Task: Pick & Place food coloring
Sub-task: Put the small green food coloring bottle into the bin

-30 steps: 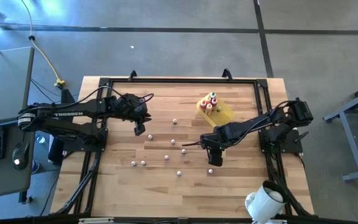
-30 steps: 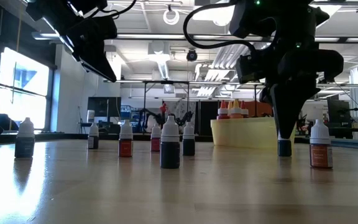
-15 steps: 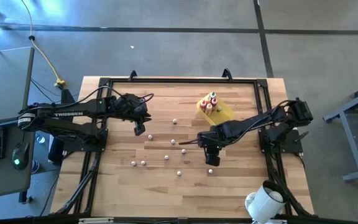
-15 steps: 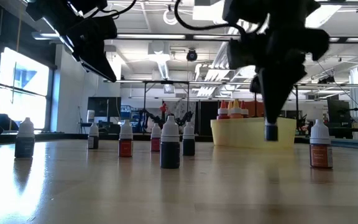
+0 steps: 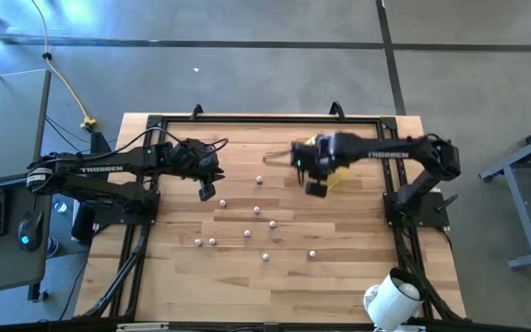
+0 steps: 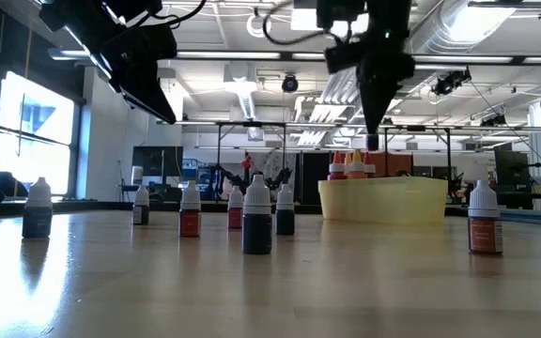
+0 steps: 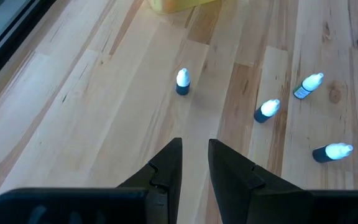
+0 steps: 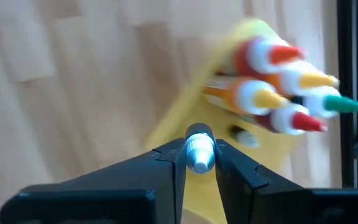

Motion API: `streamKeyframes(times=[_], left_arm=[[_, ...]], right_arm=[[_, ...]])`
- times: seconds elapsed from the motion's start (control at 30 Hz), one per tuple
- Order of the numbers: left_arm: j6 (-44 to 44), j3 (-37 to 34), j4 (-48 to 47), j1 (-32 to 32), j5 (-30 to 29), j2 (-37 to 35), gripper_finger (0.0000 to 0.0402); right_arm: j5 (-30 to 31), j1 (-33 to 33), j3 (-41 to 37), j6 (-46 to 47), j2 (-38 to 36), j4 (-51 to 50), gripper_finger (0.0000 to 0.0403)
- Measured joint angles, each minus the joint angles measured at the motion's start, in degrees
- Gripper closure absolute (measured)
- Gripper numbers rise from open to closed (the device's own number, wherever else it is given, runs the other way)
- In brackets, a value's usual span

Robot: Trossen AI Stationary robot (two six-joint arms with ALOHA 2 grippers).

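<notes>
I should keep lowering the small bottle with my right gripper beside the big bottles [image 8: 253,94] until its base lands, because it hangs upright above the open bottom in the yellow tray [image 8: 209,122].
Food coloring bottles [image 5: 247,234] stand scattered across the middle of the wooden table, small, with pale caps; the low view shows several [image 6: 257,218] upright. A yellow tray [image 5: 338,171] at the far right holds several bottles [image 8: 278,93] with red, orange, yellow and green caps. My right gripper [image 5: 316,188] hangs over the tray's near left edge, shut on one small bottle [image 6: 372,143]. My left gripper [image 5: 207,193] waits above the table's left part, its fingers [image 7: 166,171] a narrow gap apart with nothing between them. My right gripper pinches the small bottle by its pale cap [image 8: 199,152] between its two fingers. The fingers come from above, pointing steeply down. The bottle stands upright in the hold, its dark lower end [image 6: 372,144] showing below the fingertips, lifted well clear of table and tray.
A black rail frame [image 5: 265,118] runs around the table's edges. A white cup-like thing [image 5: 393,297] sits at the near right corner. One bottle [image 5: 312,252] stands alone toward the near right. Bare wood lies along the near edge.
My right gripper has lifted a bottle off the table's near right part and carried it up and toward the far edge, to above the yellow tray. It has tipped to point more steeply down. The bottle has stayed upright. The other bottles have kept their places.
</notes>
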Motion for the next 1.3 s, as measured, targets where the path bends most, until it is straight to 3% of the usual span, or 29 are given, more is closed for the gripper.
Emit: streamKeyframes(times=[0.2,0.37,0.87,1.0,1.3], left_arm=[[0.0,0.02,0.0,0.0,0.0,0.0,0.0326],[0.0,0.01,0.0,0.01,0.0,0.0,0.0326],[0.01,0.0,-0.02,0.0,0.0,0.0,0.0326],[0.02,0.0,-0.01,0.0,0.0,0.0,0.0326],[0.0,0.0,0.0,0.0,0.0,0.0,0.0326]], right_arm=[[-5.1,-11.62,-5.81,-4.83,0.02,6.62,0.0333],[-12.32,-16.7,-11.31,-6.62,0.02,12.92,0.0334],[-13.16,-17.79,-20.06,-9.62,0.04,23.42,0.0326],[-9.89,-17.77,-20.4,-9.64,0.04,24.03,0.0326],[-9.06,-17.75,-20.4,-10.71,0.04,24.03,0.0292]])
